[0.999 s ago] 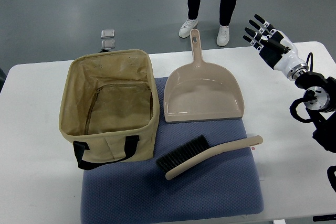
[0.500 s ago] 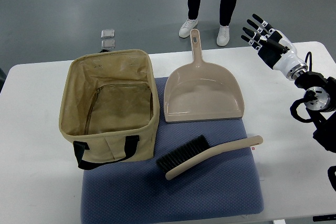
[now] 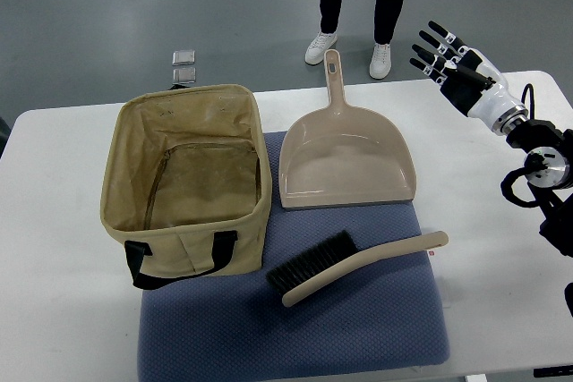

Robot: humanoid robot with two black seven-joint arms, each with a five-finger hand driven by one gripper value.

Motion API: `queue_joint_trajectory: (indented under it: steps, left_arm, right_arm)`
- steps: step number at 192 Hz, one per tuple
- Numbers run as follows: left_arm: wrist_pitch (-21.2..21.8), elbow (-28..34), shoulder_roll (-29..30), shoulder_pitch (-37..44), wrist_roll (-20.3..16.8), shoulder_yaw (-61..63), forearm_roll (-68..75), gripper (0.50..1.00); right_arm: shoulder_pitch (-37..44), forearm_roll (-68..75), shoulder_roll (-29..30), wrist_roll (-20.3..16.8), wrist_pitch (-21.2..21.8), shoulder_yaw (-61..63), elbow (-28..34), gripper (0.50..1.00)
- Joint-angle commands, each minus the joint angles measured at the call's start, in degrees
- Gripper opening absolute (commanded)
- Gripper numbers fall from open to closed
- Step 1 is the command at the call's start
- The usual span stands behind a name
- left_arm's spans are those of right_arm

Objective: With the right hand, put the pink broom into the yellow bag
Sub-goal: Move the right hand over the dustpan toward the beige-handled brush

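Observation:
I expect the handle of the pink broom (image 3: 351,266) to lean up against the bag's rim when I put the broom inside, because the broom is longer than the yellow bag's bottom (image 3: 204,187).
The pinkish-beige broom (image 3: 358,264) with black bristles lies flat on the blue mat (image 3: 295,328), handle pointing right. The yellow fabric bag (image 3: 188,181) stands open at the left of the mat, empty inside, with black handles at its front. My right hand (image 3: 448,55) is raised at the far right, beyond the table's far edge, fingers spread and holding nothing. It is well away from the broom. The left arm does not show.
A pinkish-beige dustpan (image 3: 345,154) lies behind the broom, handle pointing away. A person's legs and white shoes (image 3: 354,42) stand on the floor beyond the white table (image 3: 501,275). Two small square items (image 3: 183,64) lie on the floor.
My right hand has drifted slightly up and to the left in the picture. The broom, bag and dustpan have not moved.

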Motion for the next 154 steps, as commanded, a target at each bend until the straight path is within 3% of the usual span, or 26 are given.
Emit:
queue_joint_trajectory:
  steps: [1, 22, 61, 107, 154]
  left_arm:
    - [0.0, 0.0, 0.0, 0.0, 0.0, 0.0, 0.0, 1.0]
    - [0.0, 0.0, 0.0, 0.0, 0.0, 0.1, 0.0, 1.0]
    - [0.0, 0.0, 0.0, 0.0, 0.0, 0.1, 0.0, 1.0]
    - [0.0, 0.0, 0.0, 0.0, 0.0, 0.0, 0.0, 1.0]
    - [0.0, 0.0, 0.0, 0.0, 0.0, 0.0, 0.0, 1.0]
  right_arm:
    - [1.1, -0.2, -2.3, 0.8, 2.5, -3.8, 0.5, 0.93]
    - [2.6, -0.4, -7.4, 5.0, 4.1, -12.2, 1.9, 0.928]
    - [7.4, -1.3, -17.5, 12.3, 4.0, -29.6, 12.3, 0.926]
    - [10.5, -15.2, -24.7, 17.7, -3.7, -39.2, 25.1, 0.926]
    - [12.6, -31.3, -30.0, 19.7, -11.6, -46.7, 36.8, 0.926]
